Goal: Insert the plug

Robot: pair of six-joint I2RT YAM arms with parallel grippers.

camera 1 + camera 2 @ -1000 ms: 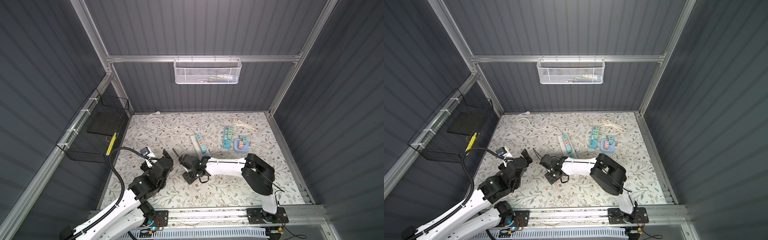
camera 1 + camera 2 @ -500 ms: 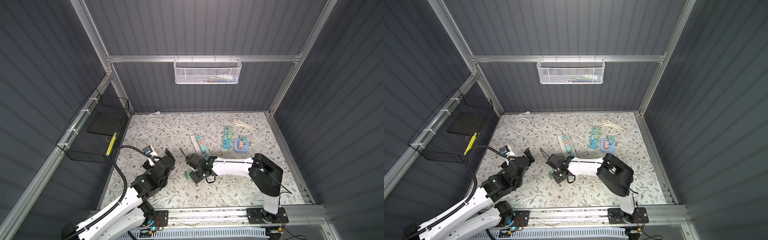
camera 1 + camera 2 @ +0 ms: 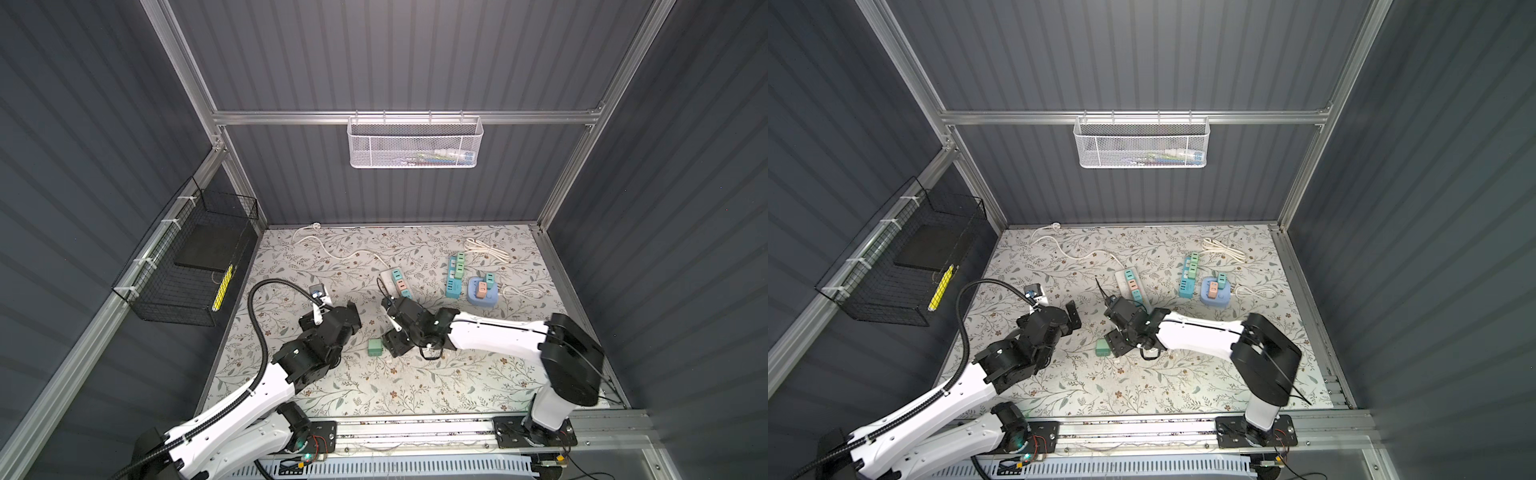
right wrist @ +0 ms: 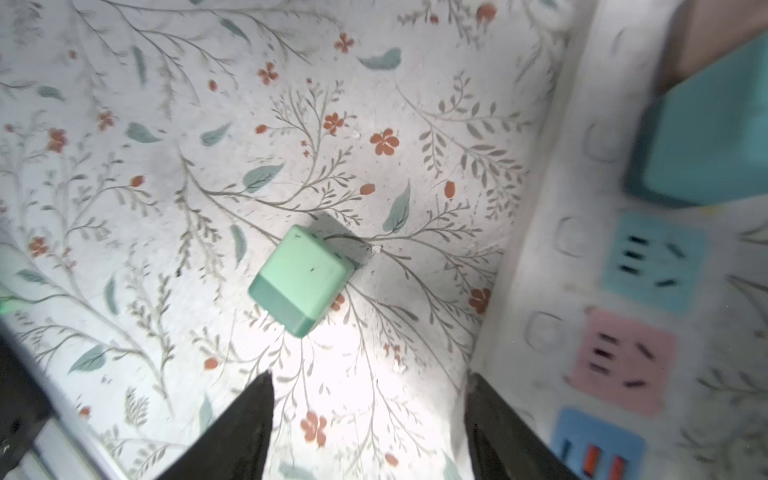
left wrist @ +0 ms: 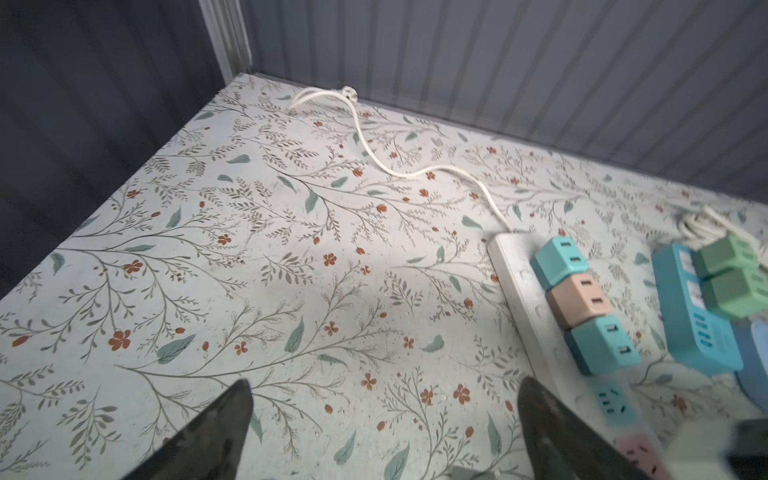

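Observation:
The robot's left gripper should pick up the mint-green plug (image 3: pixel 374 347) and pass it upright to the right gripper, because the plug is lying on its side with a plain side up (image 4: pixel 305 270).
A mint-green cube plug (image 3: pixel 375 347) (image 3: pixel 1102 348) (image 4: pixel 301 280) lies loose on the flowered table. My right gripper (image 3: pixel 394 344) (image 4: pixel 370 378) hangs just beside it, open, with nothing between its fingers. The white power strip (image 3: pixel 388 277) (image 5: pixel 523 299) (image 4: pixel 540 249) lies further back with teal, tan and teal plugs seated in it; free teal and pink sockets show at its near end. Left of the plug, my left gripper (image 3: pixel 353 314) (image 5: pixel 384 382) is open and empty above bare table.
A blue power strip (image 3: pixel 454 279) with green plugs, a blue round hub (image 3: pixel 482 291) and a coiled white cable (image 3: pixel 487 249) lie at the back right. The strip's white cord (image 3: pixel 332 253) runs to the back left corner. A black wire basket (image 3: pixel 187 266) hangs on the left wall.
My right gripper has opened and let go of the green plug, which now rests on the table. The gripper has drawn back a little to the right. The left arm has edged to the right.

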